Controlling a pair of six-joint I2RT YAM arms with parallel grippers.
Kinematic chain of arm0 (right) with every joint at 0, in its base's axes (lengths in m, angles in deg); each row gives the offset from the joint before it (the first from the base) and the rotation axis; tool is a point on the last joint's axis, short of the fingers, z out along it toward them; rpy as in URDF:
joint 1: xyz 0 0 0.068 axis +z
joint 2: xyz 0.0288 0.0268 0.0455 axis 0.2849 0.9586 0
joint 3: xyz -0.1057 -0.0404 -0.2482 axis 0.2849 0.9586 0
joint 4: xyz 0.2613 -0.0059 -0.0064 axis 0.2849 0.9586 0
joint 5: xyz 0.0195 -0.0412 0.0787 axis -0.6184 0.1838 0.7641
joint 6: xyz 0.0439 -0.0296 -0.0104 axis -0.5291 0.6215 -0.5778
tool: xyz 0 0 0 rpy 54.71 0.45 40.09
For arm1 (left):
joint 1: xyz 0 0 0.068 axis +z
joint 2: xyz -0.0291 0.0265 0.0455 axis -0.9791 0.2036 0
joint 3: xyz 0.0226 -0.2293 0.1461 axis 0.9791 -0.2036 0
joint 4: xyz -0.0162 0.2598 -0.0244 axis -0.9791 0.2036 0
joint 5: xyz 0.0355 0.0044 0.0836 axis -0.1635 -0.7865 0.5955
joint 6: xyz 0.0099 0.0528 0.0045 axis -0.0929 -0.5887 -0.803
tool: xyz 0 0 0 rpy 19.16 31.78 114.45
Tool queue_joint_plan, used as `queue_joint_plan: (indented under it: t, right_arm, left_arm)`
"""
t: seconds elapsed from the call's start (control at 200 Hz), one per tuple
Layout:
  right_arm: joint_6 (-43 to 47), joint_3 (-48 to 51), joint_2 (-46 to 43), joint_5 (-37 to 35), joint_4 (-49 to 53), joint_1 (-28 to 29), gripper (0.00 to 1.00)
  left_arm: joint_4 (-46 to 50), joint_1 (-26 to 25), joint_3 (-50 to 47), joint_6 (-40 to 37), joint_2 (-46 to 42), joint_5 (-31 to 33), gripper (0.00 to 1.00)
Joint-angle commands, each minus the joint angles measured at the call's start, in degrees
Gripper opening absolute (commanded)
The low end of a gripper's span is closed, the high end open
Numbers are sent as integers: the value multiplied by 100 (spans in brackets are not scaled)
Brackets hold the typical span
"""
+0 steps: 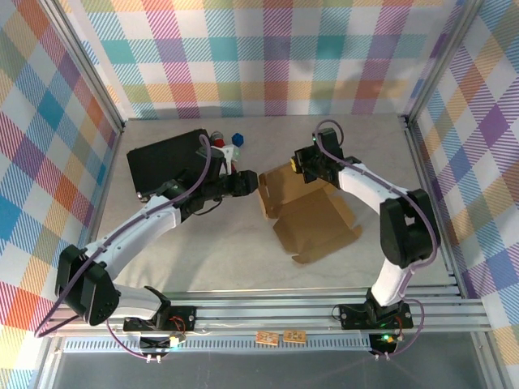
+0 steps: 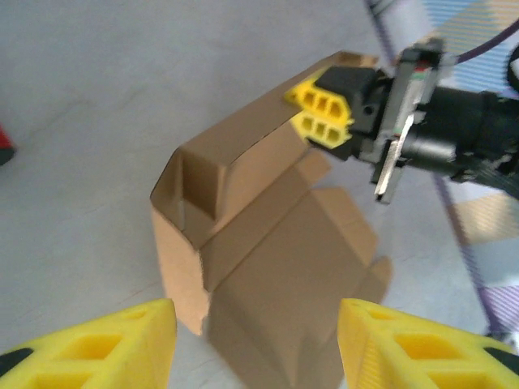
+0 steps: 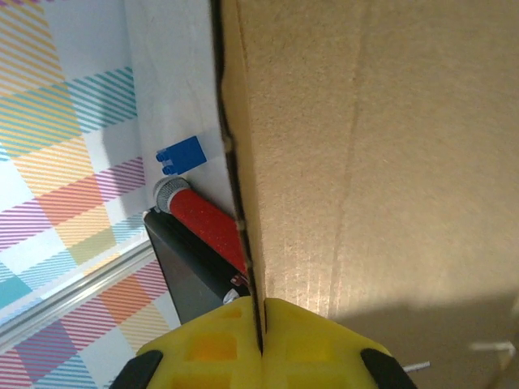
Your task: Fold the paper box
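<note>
The end flap (image 2: 182,266) leans away from the corner flap. My left gripper should go around the end flap's outer side (image 2: 165,258) and lift it up against the corner flap.
The paper box (image 1: 316,219) is a brown cardboard sheet, partly folded, lying in the middle of the table. One of its walls (image 2: 243,174) stands up, with a corner flap turned inward. My right gripper (image 1: 293,164) is shut on the top edge of that raised wall, and its yellow fingers (image 2: 323,113) pinch the cardboard. In the right wrist view the cardboard (image 3: 373,162) runs straight into the closed right gripper (image 3: 260,312). My left gripper (image 1: 250,182) is open just short of the box's left end. Nothing sits between the tips of the left gripper (image 2: 255,318).
A black flat case (image 1: 166,162) lies at the back left, close behind the left gripper. A red cylinder (image 3: 203,223) and a blue block (image 3: 180,154) lie by its right corner. Aluminium rails (image 1: 268,312) frame the table's near edge.
</note>
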Motion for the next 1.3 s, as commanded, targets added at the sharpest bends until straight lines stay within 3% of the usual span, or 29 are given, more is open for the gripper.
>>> queue_joint_plan:
  t: [0.0, 0.255, 0.36, 0.47, 0.6, 0.695, 0.895, 1.05, 1.295]
  right_arm:
    - [168, -131, 200, 387, -645, -31, 0]
    - [20, -339, 651, 549, -703, -131, 0]
    - [51, -336, 707, 644, -895, -174, 0]
    - [-1, -283, 743, 750, -1021, -239, 0]
    - [7, -308, 752, 835, -991, -282, 0]
    - [41, -364, 786, 936, -917, -308, 0]
    - [32, -254, 723, 998, -971, -318, 0]
    - [34, 304, 391, 949, -1638, -321, 0]
    - [-221, 1703, -115, 577, -4256, -317, 0]
  left_arm:
    - [279, 195, -95, -223, 285, 189, 55]
    - [89, 234, 430, -368, 1052, 300, 58]
    - [452, 234, 696, 463, 1209, 699, 58]
    - [156, 130, 580, 1196, 1173, 521, 54]
    - [268, 38, 264, 964, 1103, 838, 43]
    - [-386, 138, -318, 768, 962, 597, 31]
    - [-1284, 60, -406, 473, 1453, -28, 33]
    - [-1381, -100, -203, 384, 1703, -16, 34]
    - [-1203, -346, -414, 240, 1275, 749, 34]
